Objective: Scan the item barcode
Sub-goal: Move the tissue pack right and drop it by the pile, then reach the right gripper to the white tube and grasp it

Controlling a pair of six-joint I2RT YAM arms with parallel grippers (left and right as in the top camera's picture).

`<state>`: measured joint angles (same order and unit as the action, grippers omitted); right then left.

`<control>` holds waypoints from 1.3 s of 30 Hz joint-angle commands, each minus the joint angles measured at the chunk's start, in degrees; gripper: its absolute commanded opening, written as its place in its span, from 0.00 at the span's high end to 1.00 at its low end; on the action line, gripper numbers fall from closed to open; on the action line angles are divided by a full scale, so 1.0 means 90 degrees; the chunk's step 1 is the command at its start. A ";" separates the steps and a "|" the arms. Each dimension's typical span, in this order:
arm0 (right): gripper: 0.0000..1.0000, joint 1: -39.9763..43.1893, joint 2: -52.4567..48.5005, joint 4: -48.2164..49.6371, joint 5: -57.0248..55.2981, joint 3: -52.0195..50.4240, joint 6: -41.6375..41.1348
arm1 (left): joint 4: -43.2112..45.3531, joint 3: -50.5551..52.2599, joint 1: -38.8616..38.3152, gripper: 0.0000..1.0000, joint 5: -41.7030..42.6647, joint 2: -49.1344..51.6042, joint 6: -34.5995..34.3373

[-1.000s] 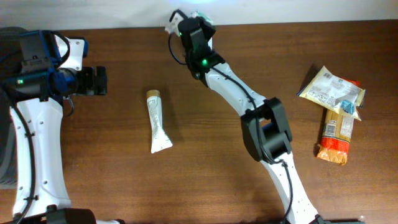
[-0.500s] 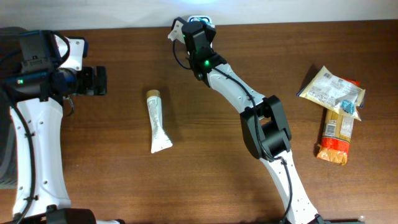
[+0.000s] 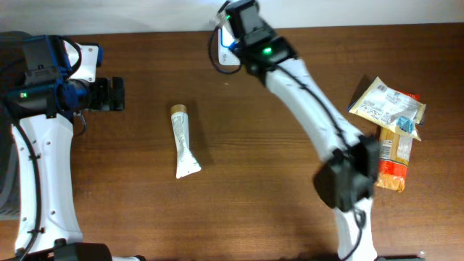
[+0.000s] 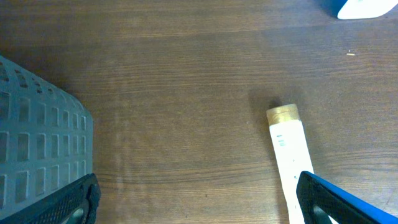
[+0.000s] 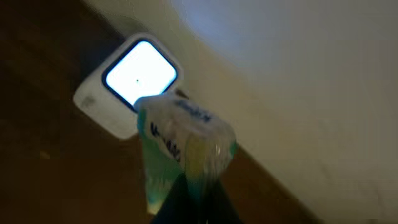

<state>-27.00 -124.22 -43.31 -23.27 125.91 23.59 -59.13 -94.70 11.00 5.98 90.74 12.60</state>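
Observation:
The way to free wood (image 3: 357,130) beside the cream snack bag is open; my right gripper should keep moving the clear packet from the scanner and release it there.
My right gripper (image 5: 198,202) is shut on the item (image 5: 181,146), a clear packet with green print. It holds the packet just in front of the scanner (image 5: 134,79), a white box whose square window glows bright. From above, the right gripper (image 3: 241,17) is at the table's far edge, with the scanner (image 3: 229,52) just below and left of it. The packet itself is hidden under the wrist there. My left gripper (image 3: 116,94) hangs open at the left with nothing between its fingers (image 4: 328,198). A white tube (image 3: 183,141) with a tan cap lies to its right.
A cream snack bag (image 3: 386,104) and an orange pasta packet (image 3: 392,156) lie at the right edge. A grey-blue mesh basket (image 4: 34,152) stands at the left, beside my left arm. The white tube (image 4: 290,149) lies well to the right of the raised left gripper.
The right arm has swung its elbow out to the right, and its gripper has moved up and slightly right with the packet, uncovering the scanner. The left arm has not moved.

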 commanded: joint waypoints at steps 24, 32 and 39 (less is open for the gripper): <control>0.31 0.2742 0.0143 -0.3920 0.3351 -0.1200 -0.3065 | 0.0010 -0.0007 0.0017 0.01 0.0019 -0.0109 0.0083; 0.01 0.0338 -0.0233 -0.2113 0.5564 -0.1314 -0.2725 | 0.0010 -0.0007 0.0017 0.01 0.0019 -0.0109 0.0083; 0.01 -0.0758 -0.1151 -0.0821 0.6390 -0.1316 -0.3677 | 0.0010 -0.0007 0.0017 0.01 0.0019 -0.0109 0.0083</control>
<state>-32.40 -132.05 -52.66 28.51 114.10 -7.25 -59.07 -94.70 11.00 5.96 90.74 12.60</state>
